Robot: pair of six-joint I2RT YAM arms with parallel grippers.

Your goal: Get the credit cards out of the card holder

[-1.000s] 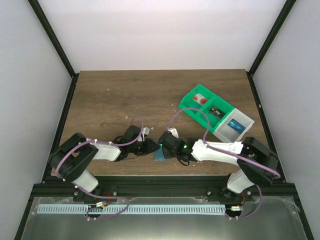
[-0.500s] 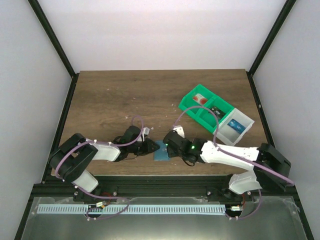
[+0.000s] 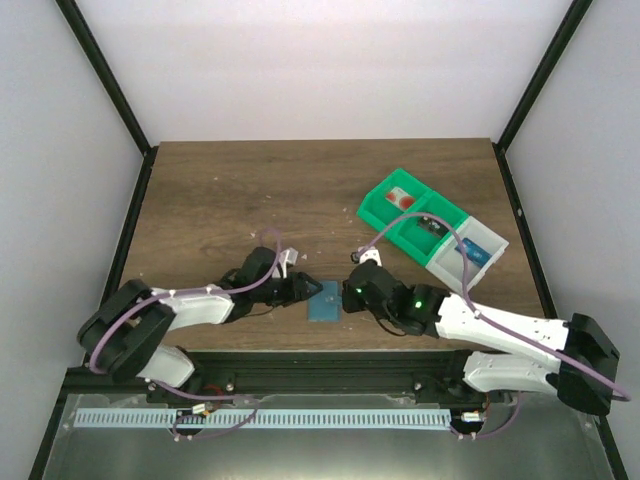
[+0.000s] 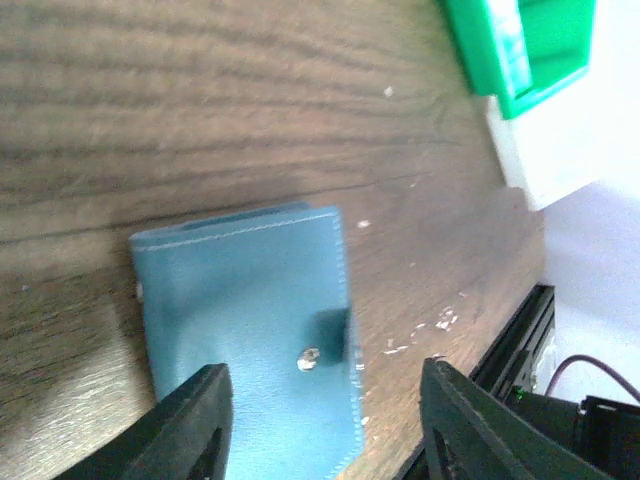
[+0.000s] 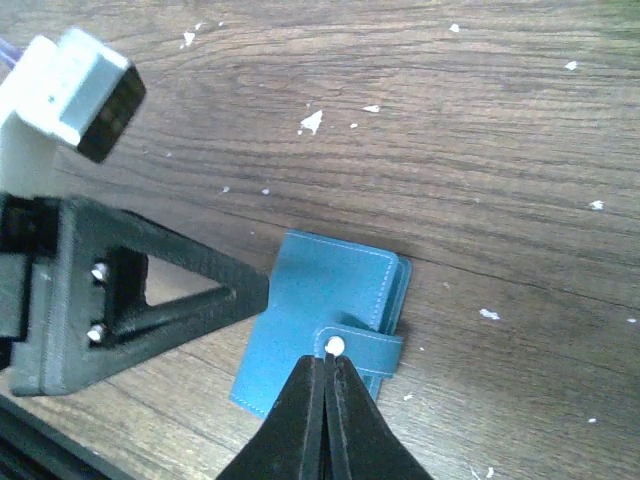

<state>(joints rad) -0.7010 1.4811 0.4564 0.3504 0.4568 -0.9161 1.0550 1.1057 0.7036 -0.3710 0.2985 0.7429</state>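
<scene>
Next, my right gripper swings the card holder open by the strap before my left gripper pinches the card holder's edge, because the card holder lies shut over the credit cards.
The card holder is a light-blue wallet lying closed and flat on the table near the front edge, its strap unsnapped and standing up off the cover. No credit cards show; they are hidden. My left gripper is open just left of the holder. In the left wrist view its fingers straddle the holder's near end above it. My right gripper is at the holder's right side. In the right wrist view it is shut, tips pointing toward the strap's snap on the holder.
A row of green-and-white compartment bins stands at the back right, holding a red item, a dark item and a blue item. Its green end shows in the left wrist view. The black frame rail runs along the table's near edge.
My right gripper has drawn back to the right off the holder, which now shows more fully, and its arm has swung toward the front and to the right. My left gripper has risen slightly and opened.
</scene>
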